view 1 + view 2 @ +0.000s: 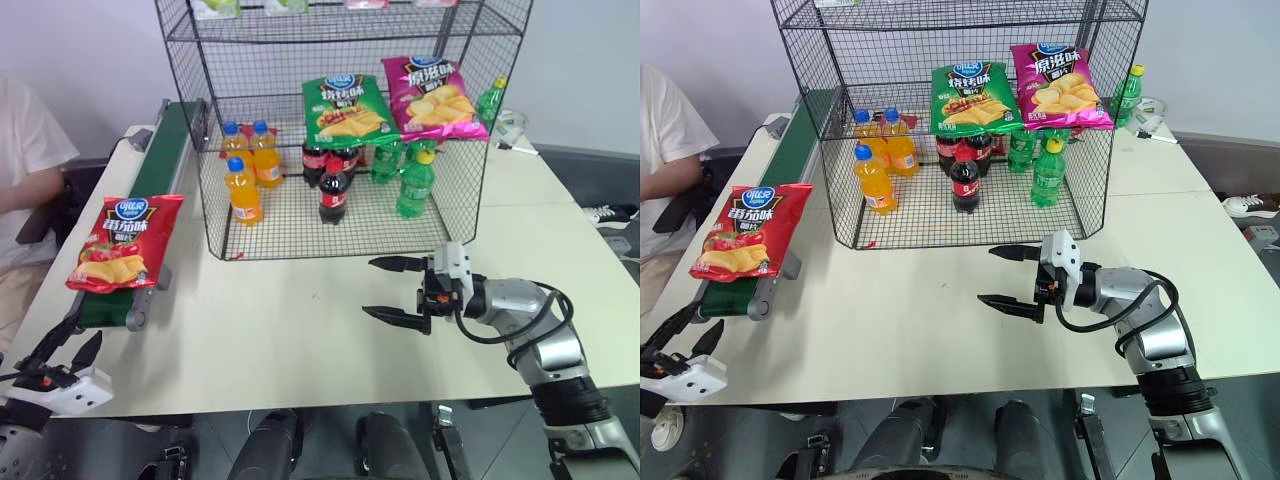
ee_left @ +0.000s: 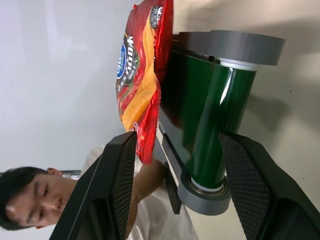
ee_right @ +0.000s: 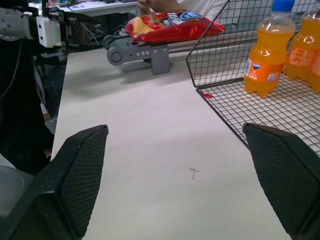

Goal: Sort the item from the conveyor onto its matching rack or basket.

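The puffed red chip bag's lower edge point(image 2: 146, 136) faces my left gripper, so the bag will poke out ahead of my left gripper when I carry it.
The item, a red chip bag point(image 1: 125, 240), lies on the near end of the conveyor point(image 1: 165, 155) and overhangs the belt's side toward the table's left edge. My left gripper point(image 1: 80, 333) hangs open just short of that end, below the bag. In the left wrist view its fingers point(image 2: 115, 190) frame the belt's end roller, with the red bag point(image 2: 142, 75) beyond. The rack point(image 1: 470, 180), a tall black wire cage, stands at the back of the table. My right gripper point(image 1: 368, 287) is open and empty over the table in front of the rack, pointing left.
On the rack's lower tier hang a green bag point(image 1: 345, 108) and a magenta bag point(image 1: 433, 97). Orange bottles point(image 1: 243, 190), cola bottles point(image 1: 333, 192) and green bottles point(image 1: 415, 185) stand on its floor. A person point(image 1: 25, 170) sits left of the conveyor. The pale table point(image 1: 300, 330) stretches between my grippers.
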Controlling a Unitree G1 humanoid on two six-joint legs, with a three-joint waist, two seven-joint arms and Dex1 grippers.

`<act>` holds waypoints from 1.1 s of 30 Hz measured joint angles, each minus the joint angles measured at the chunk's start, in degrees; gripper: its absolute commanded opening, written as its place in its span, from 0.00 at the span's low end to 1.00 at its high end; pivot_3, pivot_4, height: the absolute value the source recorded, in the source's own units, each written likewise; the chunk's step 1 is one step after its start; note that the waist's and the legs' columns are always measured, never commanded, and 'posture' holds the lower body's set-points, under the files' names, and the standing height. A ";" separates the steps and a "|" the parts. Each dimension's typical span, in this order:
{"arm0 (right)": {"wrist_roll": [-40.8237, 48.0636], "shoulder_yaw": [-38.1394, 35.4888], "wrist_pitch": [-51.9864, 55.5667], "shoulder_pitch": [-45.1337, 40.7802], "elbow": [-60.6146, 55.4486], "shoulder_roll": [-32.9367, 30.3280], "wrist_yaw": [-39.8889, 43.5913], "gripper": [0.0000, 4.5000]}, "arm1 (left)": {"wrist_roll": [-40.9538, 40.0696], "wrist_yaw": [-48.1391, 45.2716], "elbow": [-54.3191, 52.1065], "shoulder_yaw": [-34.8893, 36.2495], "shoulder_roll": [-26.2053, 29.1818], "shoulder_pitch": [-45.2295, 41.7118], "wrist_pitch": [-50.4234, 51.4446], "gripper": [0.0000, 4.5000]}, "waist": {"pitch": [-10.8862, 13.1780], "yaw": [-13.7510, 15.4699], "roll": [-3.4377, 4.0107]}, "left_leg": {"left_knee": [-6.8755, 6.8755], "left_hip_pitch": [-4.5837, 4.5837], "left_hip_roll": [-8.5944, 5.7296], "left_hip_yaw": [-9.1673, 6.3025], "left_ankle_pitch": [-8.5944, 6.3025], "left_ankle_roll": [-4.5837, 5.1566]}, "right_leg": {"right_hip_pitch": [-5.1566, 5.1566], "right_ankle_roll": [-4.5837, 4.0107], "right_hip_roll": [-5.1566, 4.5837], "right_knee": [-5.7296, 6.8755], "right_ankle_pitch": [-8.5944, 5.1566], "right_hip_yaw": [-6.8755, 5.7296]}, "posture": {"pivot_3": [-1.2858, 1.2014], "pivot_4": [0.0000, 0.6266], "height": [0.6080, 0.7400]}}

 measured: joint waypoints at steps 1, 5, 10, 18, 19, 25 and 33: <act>-0.01 0.01 -0.02 0.00 0.00 0.00 0.00 1.00 | 0.00 0.16 0.26 -0.15 0.00 -0.22 0.01 0.60 | 0.00 0.01 0.00 | 0.00 0.00 0.00 0.00 0.00 0.00 | 0.00 0.00 0.00 0.00 0.00 0.00 | 0.52 0.24 1.00; -0.03 0.02 -0.02 0.00 0.00 0.01 -0.03 1.00 | 0.00 0.79 0.63 -1.79 0.00 -0.75 0.01 0.60 | 0.00 0.02 0.00 | 0.00 0.00 0.00 0.00 0.00 0.00 | 0.00 0.00 0.00 0.00 0.00 0.00 | 0.52 0.24 1.00; -0.03 0.02 -0.01 0.00 0.00 0.01 -0.13 1.00 | 0.00 1.19 1.09 -2.30 0.21 -1.97 0.07 0.60 | 0.00 0.02 0.00 | 0.00 0.01 0.00 0.00 0.00 0.00 | 0.00 0.01 0.00 0.02 0.00 0.00 | 0.52 0.24 1.00; -1.06 0.02 -0.05 0.20 0.00 0.01 -0.40 1.00 | 0.00 2.09 2.68 -4.48 0.55 -3.86 0.01 0.60 | 0.00 -0.01 0.00 | 0.01 0.02 0.00 0.00 0.00 0.00 | -0.01 0.03 0.01 0.04 0.02 0.00 | 0.52 0.24 1.00; -1.09 0.02 -0.05 0.23 0.00 0.01 -0.41 1.00 | 0.00 2.12 2.89 -4.54 0.61 -4.04 0.03 0.60 | 0.00 0.01 0.00 | 0.01 0.02 0.00 0.00 0.00 0.00 | -0.01 0.03 0.02 0.05 0.02 -0.01 | 0.52 0.24 1.00; -1.15 0.02 -0.09 0.23 0.00 0.08 -0.49 1.00 | 0.00 2.18 3.33 -5.94 1.03 -4.91 0.05 0.60 | 0.00 0.11 0.00 | 0.04 0.03 -0.01 0.00 0.00 0.00 | 0.01 0.04 0.01 0.07 0.02 -0.01 | 0.52 0.24 1.00; -1.41 0.02 -0.14 0.23 -0.01 0.42 -0.72 1.00 | -1.09 2.12 3.15 -7.00 1.03 -6.51 -0.11 0.01 | -0.01 0.17 -0.01 | 0.04 0.06 -0.01 -0.01 0.00 0.00 | 0.04 0.04 0.01 0.09 0.02 -0.01 | 0.52 0.24 1.00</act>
